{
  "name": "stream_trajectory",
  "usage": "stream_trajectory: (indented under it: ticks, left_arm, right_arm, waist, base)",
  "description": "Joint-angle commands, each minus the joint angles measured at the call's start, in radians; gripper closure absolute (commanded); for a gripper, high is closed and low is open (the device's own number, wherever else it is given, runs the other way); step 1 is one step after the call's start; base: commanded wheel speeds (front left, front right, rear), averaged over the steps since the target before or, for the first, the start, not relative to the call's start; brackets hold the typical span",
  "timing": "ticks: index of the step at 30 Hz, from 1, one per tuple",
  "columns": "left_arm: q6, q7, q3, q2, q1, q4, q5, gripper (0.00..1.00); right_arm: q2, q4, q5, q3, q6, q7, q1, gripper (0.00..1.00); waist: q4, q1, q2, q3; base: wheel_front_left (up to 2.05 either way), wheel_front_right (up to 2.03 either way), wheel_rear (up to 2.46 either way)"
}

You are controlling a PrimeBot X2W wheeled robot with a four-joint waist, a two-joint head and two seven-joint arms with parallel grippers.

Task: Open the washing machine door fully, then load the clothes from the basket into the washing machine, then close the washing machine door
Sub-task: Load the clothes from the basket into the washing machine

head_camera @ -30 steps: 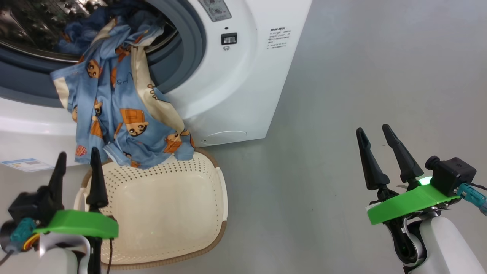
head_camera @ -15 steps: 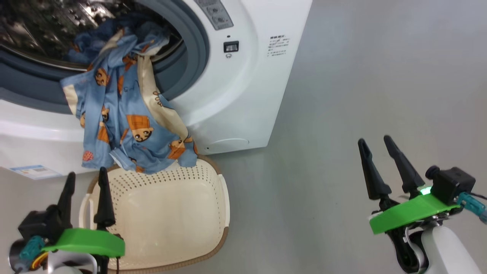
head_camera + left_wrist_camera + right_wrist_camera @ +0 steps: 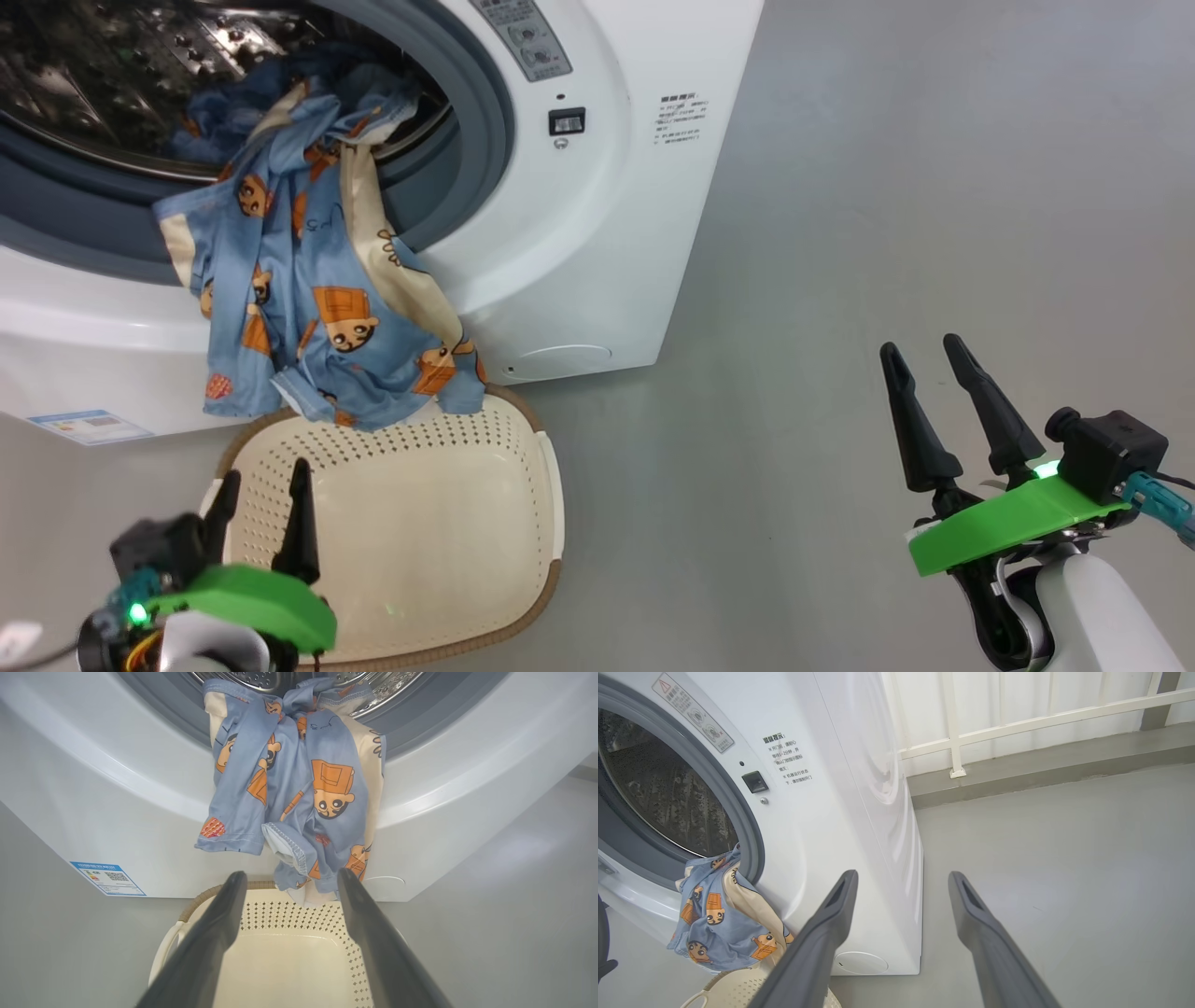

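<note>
The clothes (image 3: 325, 325) are hanging limp over the grey seal. They will fold over my left gripper when I push them in, with the hem trailing behind.
The white washing machine (image 3: 597, 215) has its round opening uncovered; its door is out of view. The light blue clothes (image 3: 317, 299) with orange prints and a cream piece hang from the drum over the grey seal, and their lower hem reaches the far rim of the cream basket (image 3: 523, 467). The basket's inside looks bare. My left gripper (image 3: 265, 470) is open above the basket's near left part. In the left wrist view the left gripper (image 3: 290, 873) points at the hanging clothes (image 3: 299, 788) over the basket (image 3: 289, 914). My right gripper (image 3: 920, 345) is open over the floor, far right, with nothing in it.
A blue label sticker (image 3: 89, 427) sits low on the washer's front. Grey floor (image 3: 840, 233) stretches to the machine's right. In the right wrist view a white railing (image 3: 1017, 723) on a low kerb runs behind the washing machine (image 3: 840, 788).
My left gripper has drawn back and down, from the basket's far left rim to its near part. The camera shifted slightly. The clothes and right gripper stay put.
</note>
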State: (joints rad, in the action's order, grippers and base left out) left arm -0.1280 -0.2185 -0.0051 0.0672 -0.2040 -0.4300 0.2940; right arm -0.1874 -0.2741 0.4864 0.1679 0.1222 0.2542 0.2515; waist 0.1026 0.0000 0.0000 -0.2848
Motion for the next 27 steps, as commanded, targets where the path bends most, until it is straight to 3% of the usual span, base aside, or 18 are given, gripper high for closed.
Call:
stream_trajectory:
  ticks: [1,7,27]
  left_arm:
    - [-0.002,0.002,0.008,0.037,-0.064,-0.017,0.032,0.00]
    - [-0.002,0.033,-0.107,0.094,-0.207,-0.185,0.195,0.00]
    - [-0.003,0.054,-0.360,0.197,-0.550,-0.542,0.396,0.00]
  right_arm:
    - [-0.006,0.023,-0.001,0.025,0.008,0.008,-0.012,0.00]
    - [-0.001,0.025,0.002,0.035,0.008,0.008,0.002,0.00]
    - [0.042,0.040,0.004,0.040,0.008,0.008,0.059,0.00]
  waist:
    - [0.004,0.0000,0.0000,-0.007]
    - [0.038,0.0000,0.0000,-0.029]
    - [0.160,0.0000,0.0000,-0.176]
  base:
    - [0.00,0.00,0.00]
    - [0.00,0.00,0.00]
    - [0.00,0.00,0.00]
